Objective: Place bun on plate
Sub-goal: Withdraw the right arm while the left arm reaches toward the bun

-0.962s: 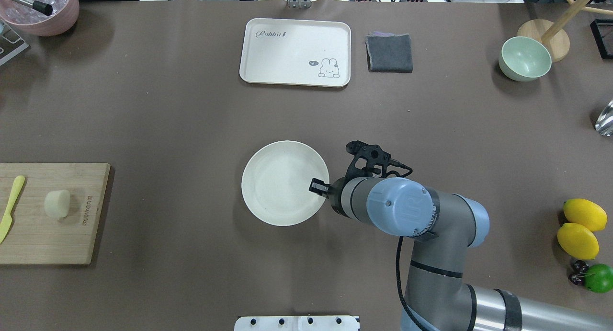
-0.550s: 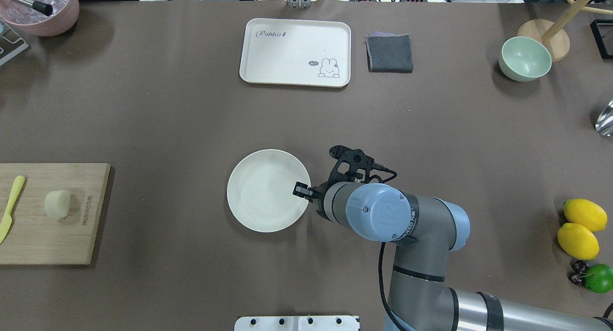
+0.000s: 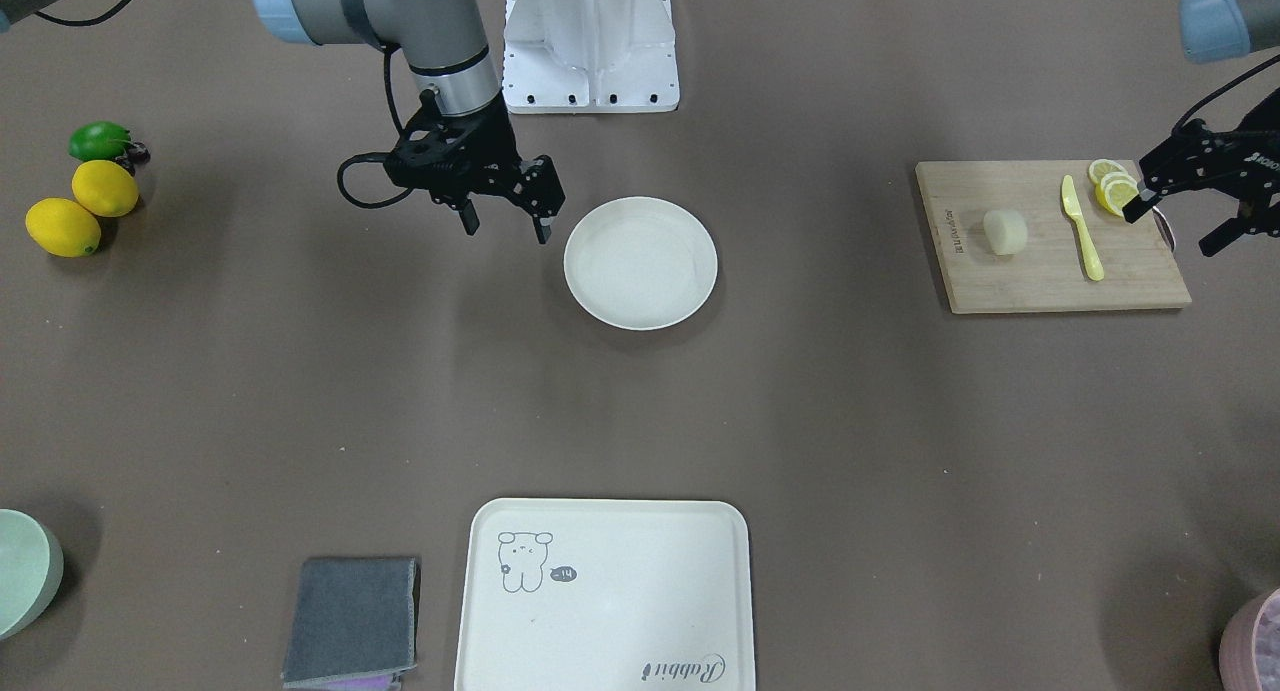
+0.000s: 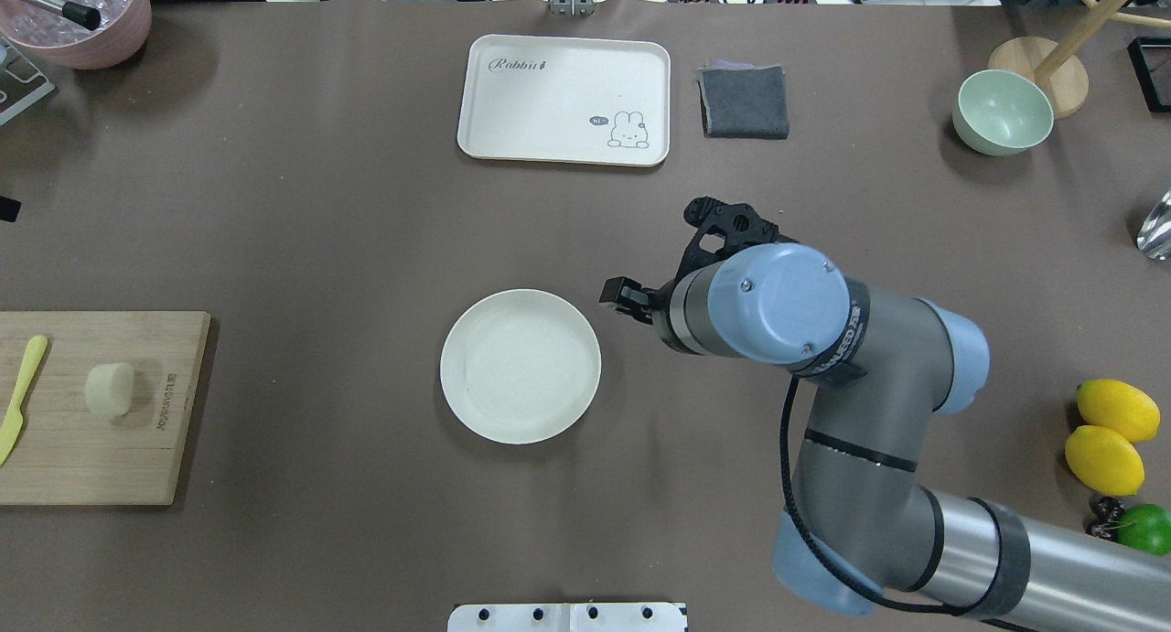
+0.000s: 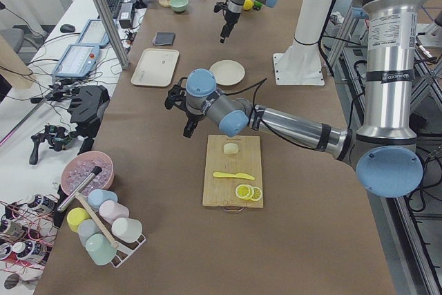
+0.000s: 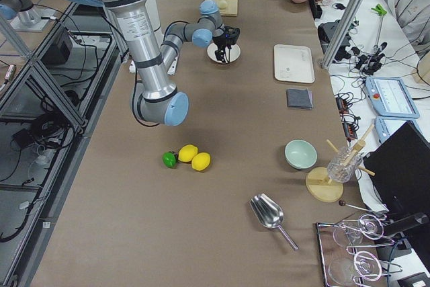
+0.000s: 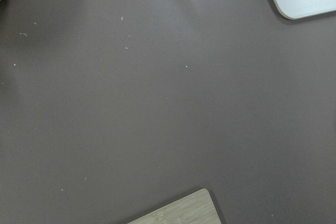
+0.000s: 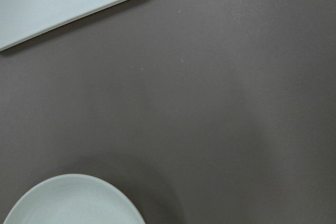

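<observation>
My right gripper is hovering near the plate [image 3: 642, 263], a long way from the bun on the cutting board [image 3: 1005, 231], so it should move back while my left gripper takes the bun.
The bun [image 4: 110, 390] [image 3: 1005, 231] stands on the wooden cutting board [image 4: 91, 458] at the table's left end. The empty round plate [image 4: 521, 367] [image 3: 640, 262] lies at the table's middle. My right gripper [image 3: 505, 231] hangs open just beyond the plate's right rim, apart from it; the overhead view shows only one finger [image 4: 620, 297]. My left gripper [image 3: 1172, 226] hovers open with nothing in it high above the board's back right corner, apart from the bun.
A yellow knife [image 4: 23, 390] lies on the board beside the bun. At the back are a cream tray [image 4: 564, 100], a grey cloth [image 4: 745, 101], a green bowl [image 4: 1003, 112] and a pink bowl [image 4: 78, 19]. Two lemons [image 4: 1111, 435] and a lime [image 4: 1145, 530] sit far right.
The right gripper held the plate's right rim and dragged it left and nearer the robot. It has let go and moved up and away to the plate's right.
</observation>
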`<state>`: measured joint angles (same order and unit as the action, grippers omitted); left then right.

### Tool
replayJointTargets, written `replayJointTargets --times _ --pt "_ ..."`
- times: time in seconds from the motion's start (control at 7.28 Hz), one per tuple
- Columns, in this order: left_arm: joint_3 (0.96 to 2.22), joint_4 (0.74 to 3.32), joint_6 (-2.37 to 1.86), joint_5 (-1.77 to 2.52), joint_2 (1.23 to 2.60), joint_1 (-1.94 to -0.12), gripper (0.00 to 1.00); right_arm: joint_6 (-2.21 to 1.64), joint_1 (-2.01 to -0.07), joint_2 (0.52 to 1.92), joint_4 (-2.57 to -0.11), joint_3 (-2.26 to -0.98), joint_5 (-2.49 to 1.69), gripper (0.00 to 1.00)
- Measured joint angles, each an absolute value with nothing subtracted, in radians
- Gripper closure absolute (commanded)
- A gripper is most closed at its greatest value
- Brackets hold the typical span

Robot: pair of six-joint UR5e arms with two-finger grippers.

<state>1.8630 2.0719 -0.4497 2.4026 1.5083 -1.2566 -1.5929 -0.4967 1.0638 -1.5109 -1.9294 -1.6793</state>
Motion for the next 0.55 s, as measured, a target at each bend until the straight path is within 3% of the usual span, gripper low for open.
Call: replayJointTargets --times 0.55 --pt "1.860 2.322 -0.772 2.139 1.344 -0.951 0.04 -1.144 -0.864 1.240 -1.572 -2.019 -1.997 0.00"
